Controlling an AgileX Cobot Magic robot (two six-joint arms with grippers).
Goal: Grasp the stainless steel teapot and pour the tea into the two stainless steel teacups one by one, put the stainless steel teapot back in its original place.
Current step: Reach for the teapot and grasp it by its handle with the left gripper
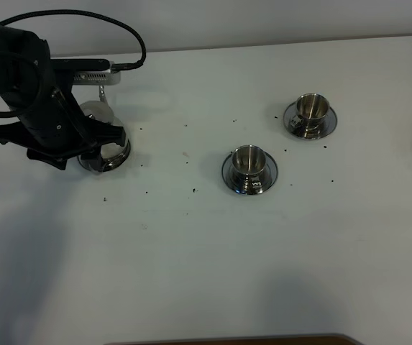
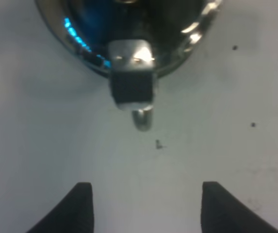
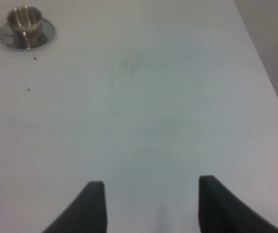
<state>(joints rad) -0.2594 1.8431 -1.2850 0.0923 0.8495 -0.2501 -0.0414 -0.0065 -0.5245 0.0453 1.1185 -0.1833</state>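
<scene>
I should continue to go toward the teapot until the fingers straddle the handle (image 2: 133,82) and then close them, because the teapot's handle (image 2: 141,116) points between my left gripper's open fingers.
The stainless steel teapot (image 1: 106,152) stands at the table's left, mostly hidden under my left arm (image 1: 44,115). In the left wrist view its shiny body (image 2: 129,29) fills one edge, and its handle (image 2: 131,85) points toward my left gripper (image 2: 143,199). That gripper is open, its fingers (image 2: 80,208) short of the handle and holding nothing. Two stainless steel teacups on saucers stand to the right, one in the middle (image 1: 249,164) and one farther back (image 1: 310,109). My right gripper (image 3: 151,199) is open over bare table, far from a teacup (image 3: 24,20). The tea is hidden, and so is any coaster.
Small dark specks (image 1: 194,190) lie scattered on the white table (image 1: 213,266). A cable (image 1: 119,29) loops from the left arm along the table's back edge. A brown edge (image 1: 234,339) shows at the front.
</scene>
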